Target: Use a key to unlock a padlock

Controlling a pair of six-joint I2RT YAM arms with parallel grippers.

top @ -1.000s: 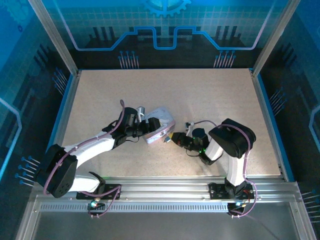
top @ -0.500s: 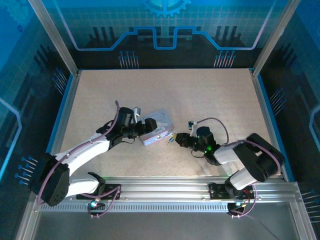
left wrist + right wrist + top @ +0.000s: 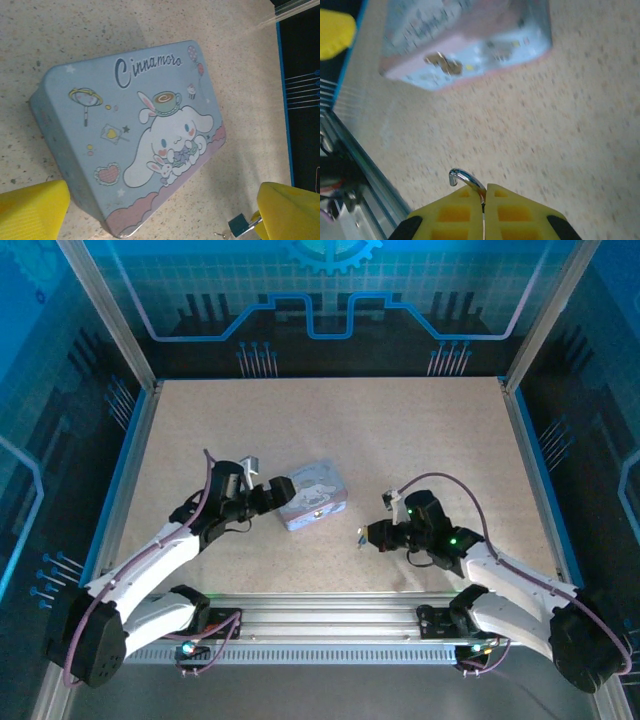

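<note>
The padlock's open shackle [image 3: 463,175] is clear of the tin's latch, so I should keep lowering the padlock with my right gripper to the empty tabletop [image 3: 369,561] and let go of it there.
The padlock [image 3: 361,538] hangs from my right gripper [image 3: 370,535], which is shut on its silver shackle [image 3: 465,178]. The shackle's curved end pokes out above the yellow fingertips [image 3: 470,197] of that gripper [image 3: 485,187]; the body is hidden there. The left wrist view shows the dark teal padlock body [image 3: 238,225] low at the right, with the key [image 3: 219,233] a thin sliver beside it. My left gripper [image 3: 280,490] is open at the left end of the pale blue cartoon tin [image 3: 313,496]. Its yellow fingers [image 3: 30,210] stand wide apart with the tin [image 3: 135,130] ahead of the gripper [image 3: 160,205].
The tin lies flat on the speckled tabletop [image 3: 400,430], its latch side [image 3: 442,62] facing my right gripper with bare table between them. An aluminium rail [image 3: 330,620] runs along the near edge. Blue-edged walls [image 3: 135,455] bound the table on both sides.
The tin, tilted up in the left gripper earlier, now lies flat; the left gripper let go and drew back left. The right arm swung right, carrying the padlock away from the tin.
</note>
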